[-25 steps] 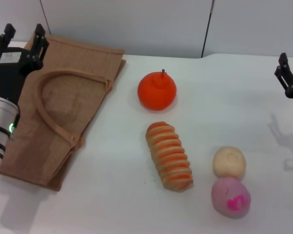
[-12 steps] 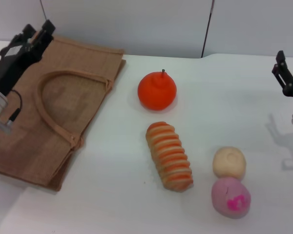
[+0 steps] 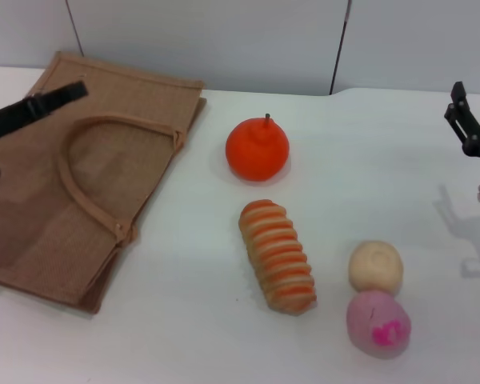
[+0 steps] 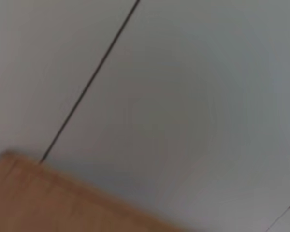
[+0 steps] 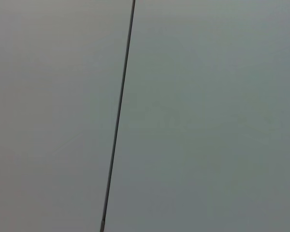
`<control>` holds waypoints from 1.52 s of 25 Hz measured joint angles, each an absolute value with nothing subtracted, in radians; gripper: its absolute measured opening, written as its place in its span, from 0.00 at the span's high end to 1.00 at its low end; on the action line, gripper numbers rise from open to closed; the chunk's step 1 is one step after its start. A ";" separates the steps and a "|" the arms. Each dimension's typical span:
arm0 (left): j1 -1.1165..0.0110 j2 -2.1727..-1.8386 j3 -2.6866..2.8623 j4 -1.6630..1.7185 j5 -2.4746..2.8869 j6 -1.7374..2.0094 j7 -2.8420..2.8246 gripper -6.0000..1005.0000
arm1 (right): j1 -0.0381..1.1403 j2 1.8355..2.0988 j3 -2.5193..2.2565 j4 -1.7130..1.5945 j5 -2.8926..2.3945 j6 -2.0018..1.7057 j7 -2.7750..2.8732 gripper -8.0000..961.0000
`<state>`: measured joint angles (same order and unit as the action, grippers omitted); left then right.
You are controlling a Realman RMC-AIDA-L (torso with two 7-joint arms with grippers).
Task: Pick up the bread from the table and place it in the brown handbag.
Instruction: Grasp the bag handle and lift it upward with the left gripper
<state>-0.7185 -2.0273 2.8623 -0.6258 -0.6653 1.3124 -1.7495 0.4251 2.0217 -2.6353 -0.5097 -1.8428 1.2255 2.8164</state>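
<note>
The brown handbag's handle [image 3: 82, 198] lies uncovered with its bend toward the robot's left gripper, so the robot should keep lowering that gripper until its fingers close around the handle's bend [image 3: 65, 150].
The bread [image 3: 277, 256], an orange and cream striped loaf, lies on the white table [image 3: 184, 320] near the middle of the head view. The brown handbag [image 3: 80, 184] lies flat at the left, its handles on top; a blurred corner of it shows in the left wrist view [image 4: 34, 203]. My left gripper [image 3: 77, 90] is turned sideways over the bag's far left part, far from the bread. My right gripper [image 3: 467, 114] hangs open at the right edge, above the table and empty. The right wrist view shows only wall.
An orange fruit [image 3: 258, 150] sits just behind the bread. A round beige bun [image 3: 376, 266] and a pink ball [image 3: 378, 322] sit to the bread's right. A grey wall [image 3: 224, 40] runs behind the table.
My left arm has turned and come down over the bag, uncovering most of it. The right gripper has shifted only slightly. The objects have not moved.
</note>
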 joint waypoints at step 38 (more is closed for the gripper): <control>-0.982 -2.022 2.864 -0.704 0.100 1.013 -2.113 0.39 | 0.424 2.022 -2.625 -0.495 -1.841 1.226 2.816 0.07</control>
<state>-0.9823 -2.0223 2.8639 -0.7043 0.0997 1.0130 -2.1131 0.4235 2.0217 -2.6246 -0.4955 -1.8407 1.2256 2.8164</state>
